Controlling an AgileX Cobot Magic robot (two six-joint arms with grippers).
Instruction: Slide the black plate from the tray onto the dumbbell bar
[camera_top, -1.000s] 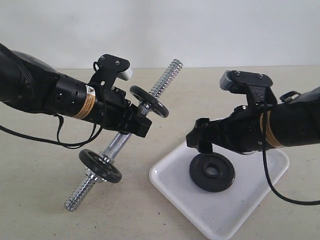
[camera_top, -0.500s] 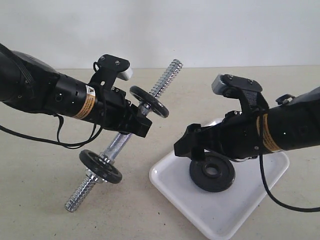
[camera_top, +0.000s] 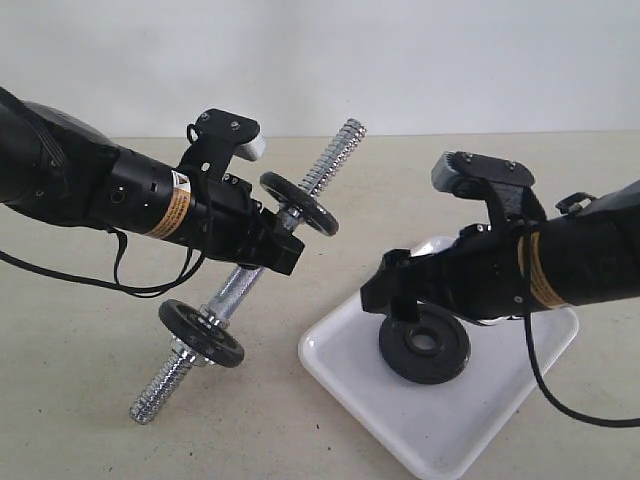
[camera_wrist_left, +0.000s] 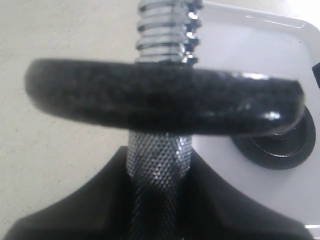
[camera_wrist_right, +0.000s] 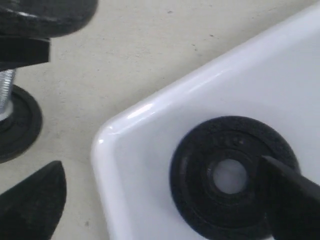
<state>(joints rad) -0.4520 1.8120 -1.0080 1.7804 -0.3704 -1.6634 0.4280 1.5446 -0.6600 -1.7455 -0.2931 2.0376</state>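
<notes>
Next, I centre my right gripper over the plate's hole (camera_top: 425, 343), because one of its fingers is above the black plate and the other is beyond the tray's rim (camera_wrist_right: 101, 155).
The black plate (camera_top: 425, 342) lies flat in the white tray (camera_top: 340, 372), hub ring up. My right gripper (camera_top: 398, 300) hangs open just above the plate's left part. In the right wrist view one finger (camera_wrist_right: 290, 200) covers the edge of the black plate (camera_wrist_right: 230, 175) near the hole. The other finger (camera_wrist_right: 32, 200) is off the tray (camera_wrist_right: 107, 145), over the table. The dumbbell bar (camera_top: 232, 285) is held slanted in the air, with my left gripper (camera_top: 272, 252) shut on its knurled middle (camera_wrist_left: 157, 165). One disc (camera_top: 298, 202) sits above the grip, another (camera_top: 200, 332) below.
The bar's upper threaded end (camera_top: 340, 148) points up and to the right, bare past the upper disc (camera_wrist_left: 160, 95). Its lower threaded end (camera_top: 158, 390) is near the beige table. The tray (camera_wrist_left: 260, 45) lies on the right side of the table.
My right gripper has come down and to the left over the black plate, then eased slightly back right. The left arm and the bar have not moved.
</notes>
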